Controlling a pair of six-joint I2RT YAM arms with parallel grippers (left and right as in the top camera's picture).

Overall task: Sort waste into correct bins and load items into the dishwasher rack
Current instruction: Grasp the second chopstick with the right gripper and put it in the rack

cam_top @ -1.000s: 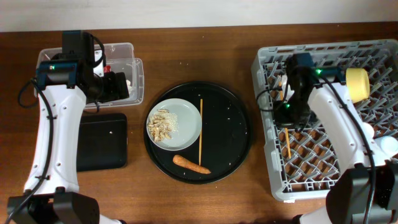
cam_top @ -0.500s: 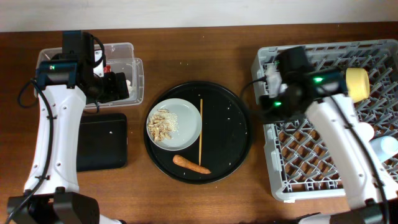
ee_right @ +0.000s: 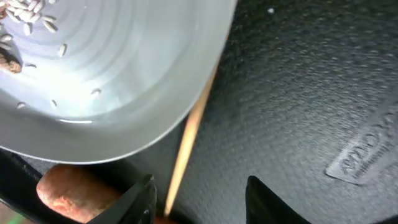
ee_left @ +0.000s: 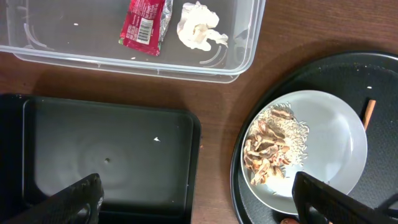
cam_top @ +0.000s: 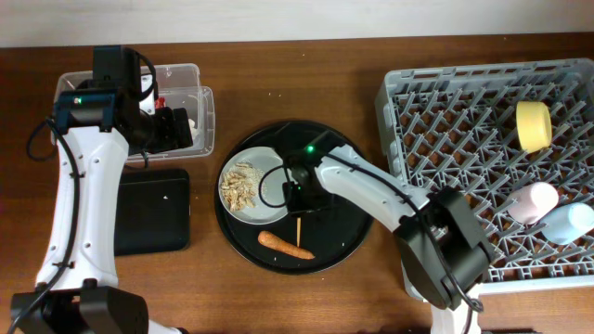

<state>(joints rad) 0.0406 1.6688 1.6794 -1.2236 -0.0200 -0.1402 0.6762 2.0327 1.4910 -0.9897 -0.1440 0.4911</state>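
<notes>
The wooden chopstick lies lengthwise between the right gripper's open fingers, past the pale plate's rim [ee_right: 171, 130], so the robot should move the fingers down before they close around the chopstick's body [ee_right: 181, 160].
My right gripper [cam_top: 299, 197] [ee_right: 199, 202] is open low over the round black tray, its jaws either side of a wooden chopstick [ee_right: 189, 143] [cam_top: 299, 228]. The chopstick lies beside the pale plate [cam_top: 269, 186] [ee_right: 112, 74] with beige food scraps [cam_top: 241, 184] [ee_left: 270, 149]. The orange carrot [cam_top: 285, 245] [ee_right: 74, 190] lies just in front. My left gripper [cam_top: 172, 130] [ee_left: 202, 205] is open and empty by the clear tub [cam_top: 200, 102] [ee_left: 93, 53], which holds the red wrapper [ee_left: 144, 22] and white tissue [ee_left: 199, 31]. The flat black tray [cam_top: 148, 211] [ee_left: 106, 155] is bare. The grey rack [cam_top: 445, 158] holds the yellow bowl [cam_top: 532, 125], pink cup [cam_top: 531, 201] and blue cup [cam_top: 568, 223]. I cannot make out a second chopstick.
The large round black tray [cam_top: 348, 199] sits mid-table between the bins and the rack. My right arm stretches from the table's front right across the rack's left edge to the tray. Bare wooden table lies behind the tray.
My right arm has swung left out of the rack and down onto the round tray, over the chopstick. The left arm has not moved.
</notes>
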